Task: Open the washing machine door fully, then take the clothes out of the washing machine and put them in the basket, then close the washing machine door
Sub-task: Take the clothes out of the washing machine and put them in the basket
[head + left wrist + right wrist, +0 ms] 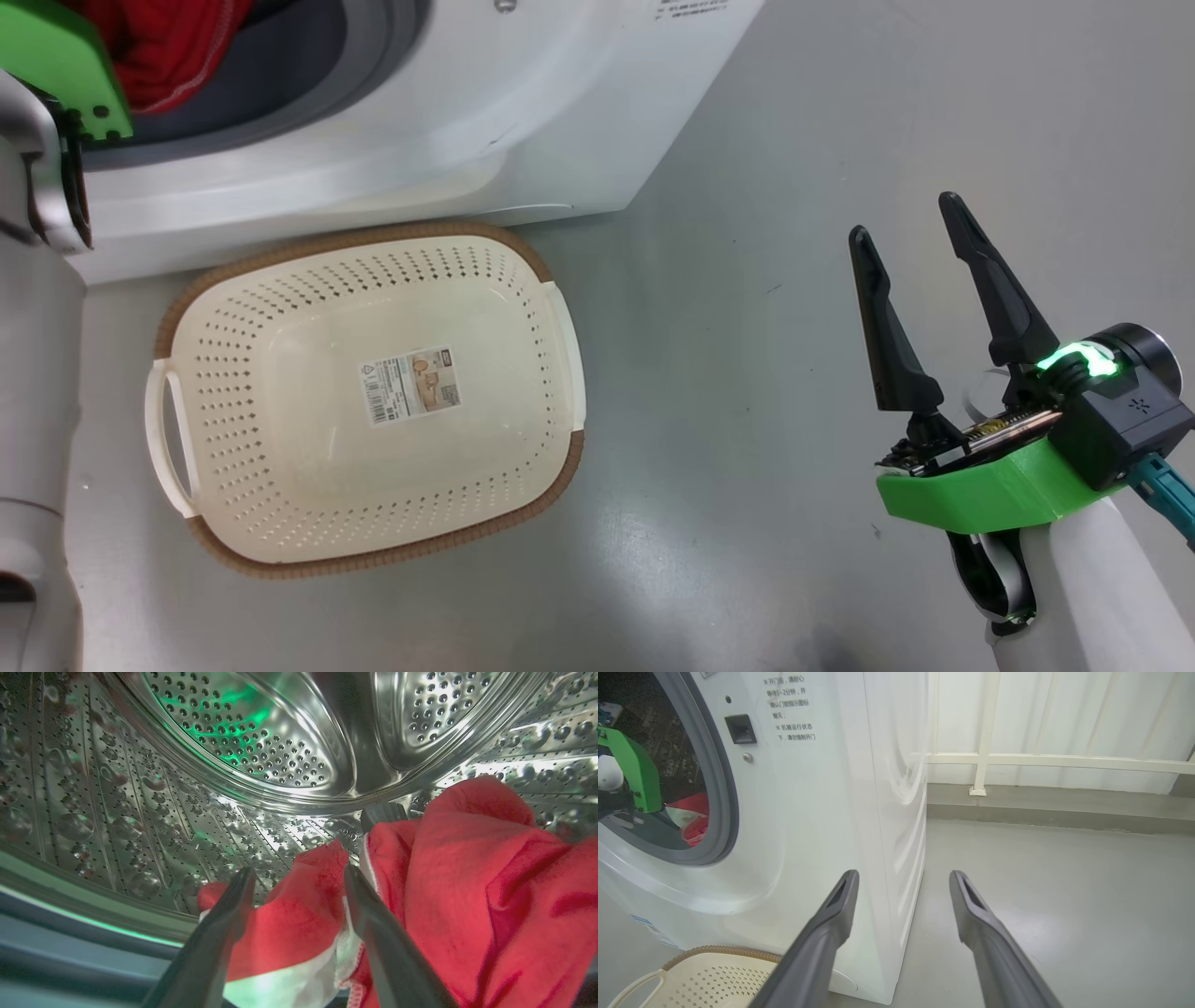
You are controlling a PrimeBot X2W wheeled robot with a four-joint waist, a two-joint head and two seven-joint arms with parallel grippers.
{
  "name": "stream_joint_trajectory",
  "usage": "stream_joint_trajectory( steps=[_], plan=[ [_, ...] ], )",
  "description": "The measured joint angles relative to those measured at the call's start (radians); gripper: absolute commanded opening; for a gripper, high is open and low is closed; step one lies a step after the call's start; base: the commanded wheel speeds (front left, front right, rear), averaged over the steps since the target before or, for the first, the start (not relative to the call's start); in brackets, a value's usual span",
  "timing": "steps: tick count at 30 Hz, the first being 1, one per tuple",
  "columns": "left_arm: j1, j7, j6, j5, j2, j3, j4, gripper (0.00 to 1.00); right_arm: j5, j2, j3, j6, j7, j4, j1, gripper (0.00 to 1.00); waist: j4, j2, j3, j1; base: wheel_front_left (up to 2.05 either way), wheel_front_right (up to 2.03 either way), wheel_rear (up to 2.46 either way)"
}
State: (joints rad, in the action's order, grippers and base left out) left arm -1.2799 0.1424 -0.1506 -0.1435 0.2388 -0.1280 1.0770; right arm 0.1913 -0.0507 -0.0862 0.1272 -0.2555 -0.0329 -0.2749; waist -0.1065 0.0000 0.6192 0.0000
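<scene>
A white hem edge [368, 865] separates the fold of clothes [297, 913] from the bigger red heap, so the heap should stay in the machine when I pull the fold out.
The white washing machine [523, 121] [831, 812] stands with its drum mouth uncovered; its door is out of view. Red clothes [467, 896] [168, 47] [693, 821] with white trim lie inside the perforated steel drum [140, 812]. My left gripper [299, 877] is inside the drum, open, its fingers standing on either side of a fold of the red fabric. The cream basket [215, 523] [705, 977] with a brown rim sits on the floor in front of the machine, holding just its paper label. My right gripper [906, 224] [903, 882] hangs open over the floor, right of the basket.
Grey floor [840, 112] stretches to the right of the machine. A white railing [985, 756] and a low grey kerb run along the far wall. My left forearm [37, 373] runs up the head view's left edge, beside the basket.
</scene>
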Motion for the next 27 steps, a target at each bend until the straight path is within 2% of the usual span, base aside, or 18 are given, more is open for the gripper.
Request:
stream_joint_trajectory(
  steps=[5,11,16,21,22,23,24,27],
  plan=[
    [-0.03,-0.09,-0.018,0.044,0.008,-0.052,0.064,1.0,0.006,0.0,-0.001,0.0,0.0,0.0,0.0,1.0,-0.005,0.0,0.003,0.0,0.0,0.0,0.0],
    [-0.059,-0.148,-0.053,0.084,0.038,-0.09,0.101,1.0,0.019,0.0,-0.016,0.0,0.0,0.001,-0.007,1.0,-0.012,0.0,0.01,0.0,0.0,0.0,0.0],
    [-0.061,-0.213,-0.037,0.072,0.038,-0.091,0.142,1.0,0.029,0.0,-0.019,0.0,0.0,0.001,-0.019,1.0,-0.017,0.0,0.015,0.0,0.0,0.0,0.0],
    [-0.064,-0.229,-0.034,0.07,0.043,-0.094,0.151,1.0,0.03,0.0,-0.019,0.0,0.0,0.001,-0.019,1.0,-0.023,0.0,0.021,0.0,0.0,0.0,0.0],
    [-0.066,-0.23,-0.033,0.068,0.044,-0.095,0.152,0.89,0.03,0.0,-0.019,0.0,0.0,0.001,-0.02,1.0,-0.023,0.0,0.022,0.0,0.0,0.0,0.0],
    [-0.068,-0.23,-0.032,0.067,0.045,-0.098,0.152,0.23,0.033,0.0,-0.019,0.0,0.0,0.002,-0.02,1.0,-0.023,0.0,0.022,0.0,0.0,0.0,0.0],
    [-0.071,-0.23,-0.032,0.067,0.045,-0.1,0.153,0.0,0.037,0.0,-0.019,0.0,0.0,0.002,-0.021,1.0,-0.023,0.0,0.022,0.0,0.0,0.0,0.0],
    [-0.072,-0.226,-0.023,0.063,0.046,-0.103,0.152,0.0,0.038,0.0,-0.019,0.0,0.0,0.003,-0.021,1.0,-0.023,0.0,0.022,0.0,0.0,0.0,0.0]
  ],
)
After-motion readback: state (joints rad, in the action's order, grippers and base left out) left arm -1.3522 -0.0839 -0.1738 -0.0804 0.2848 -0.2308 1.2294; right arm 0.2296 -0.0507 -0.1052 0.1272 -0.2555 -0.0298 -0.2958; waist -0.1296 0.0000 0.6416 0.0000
